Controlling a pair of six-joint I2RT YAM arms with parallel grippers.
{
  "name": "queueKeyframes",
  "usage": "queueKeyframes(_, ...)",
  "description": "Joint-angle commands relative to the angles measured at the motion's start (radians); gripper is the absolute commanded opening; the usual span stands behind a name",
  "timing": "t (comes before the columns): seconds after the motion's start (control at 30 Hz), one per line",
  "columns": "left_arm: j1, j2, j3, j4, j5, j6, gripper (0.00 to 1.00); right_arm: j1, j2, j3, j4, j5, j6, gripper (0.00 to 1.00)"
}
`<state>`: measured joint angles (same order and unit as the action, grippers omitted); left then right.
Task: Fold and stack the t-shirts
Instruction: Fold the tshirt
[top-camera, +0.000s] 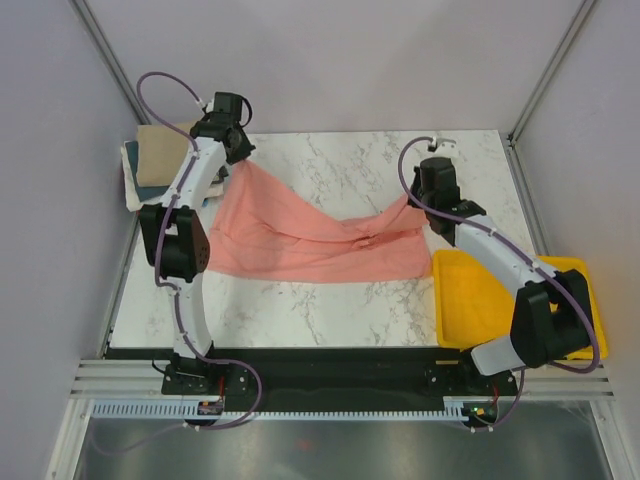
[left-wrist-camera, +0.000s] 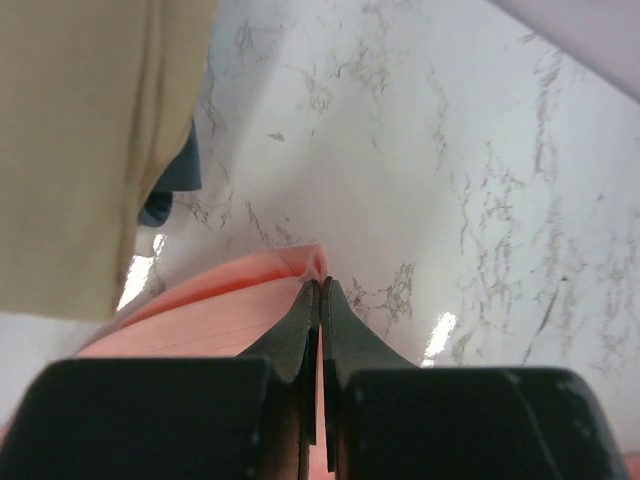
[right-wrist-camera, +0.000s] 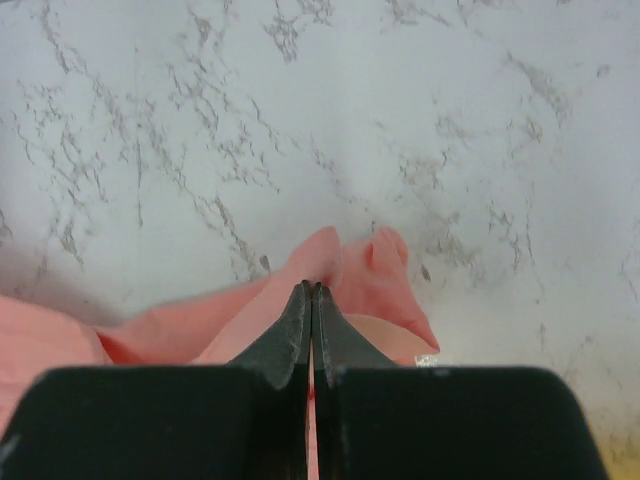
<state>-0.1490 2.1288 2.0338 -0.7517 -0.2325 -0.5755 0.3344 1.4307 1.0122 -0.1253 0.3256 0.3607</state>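
Observation:
The salmon-pink t-shirt's middle (top-camera: 338, 226) droops between both grippers, so my right gripper needs to pull the t-shirt's corner tight and back over its near part (top-camera: 403, 263).
The salmon-pink t-shirt (top-camera: 310, 235) hangs stretched between both grippers over the marble table, sagging in the middle with its near part lying on the table. My left gripper (top-camera: 236, 160) is shut on its far left corner, seen pinched in the left wrist view (left-wrist-camera: 318, 283) with pink cloth (left-wrist-camera: 220, 310) below. My right gripper (top-camera: 418, 205) is shut on its right corner, seen in the right wrist view (right-wrist-camera: 312, 287) with bunched cloth (right-wrist-camera: 375, 270) past the tips. A folded tan t-shirt (top-camera: 160, 150) tops a stack at the far left, with white and dark teal cloth (left-wrist-camera: 178, 180) beneath.
A yellow plastic tray (top-camera: 470, 310) sits at the table's right near corner, partly under my right arm. Grey enclosure walls and metal corner posts stand around the table. The marble tabletop (top-camera: 350, 160) shows behind the shirt.

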Motion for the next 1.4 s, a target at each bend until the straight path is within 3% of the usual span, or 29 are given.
queueKeyframes(0.0, 0.032, -0.116, -0.009, -0.018, -0.048, 0.008, 0.02, -0.031, 0.098, 0.202, 0.053, -0.048, -0.069, 0.00)
queueKeyframes(0.3, 0.114, -0.181, -0.089, -0.018, -0.025, 0.034, 0.02, -0.061, 0.376, 0.494, 0.039, -0.154, -0.121, 0.00)
queueKeyframes(0.6, 0.143, -0.156, -0.103, -0.017, 0.018, 0.057, 0.02, -0.061, 0.422, 0.569, 0.044, -0.186, -0.137, 0.00)
queueKeyframes(0.87, 0.144, -0.191, -0.185, -0.009, 0.009, 0.065, 0.02, -0.061, 0.208, 0.333, 0.065, -0.184, -0.134, 0.00)
queueKeyframes(0.9, 0.144, -0.223, -0.257, 0.006, -0.002, 0.063, 0.02, -0.061, 0.130, 0.209, 0.072, -0.191, -0.106, 0.00)
queueKeyframes(1.0, 0.144, -0.257, -0.300, 0.023, -0.008, 0.060, 0.02, -0.061, 0.045, 0.139, 0.075, -0.203, -0.091, 0.00)
queueKeyframes(1.1, 0.147, -0.297, -0.412, 0.038, -0.024, 0.054, 0.02, -0.061, -0.050, -0.016, 0.070, -0.208, -0.049, 0.00)
queueKeyframes(1.37, 0.146, -0.405, -0.685, 0.098, -0.097, -0.046, 0.02, -0.061, -0.182, -0.245, 0.036, -0.195, 0.073, 0.00)
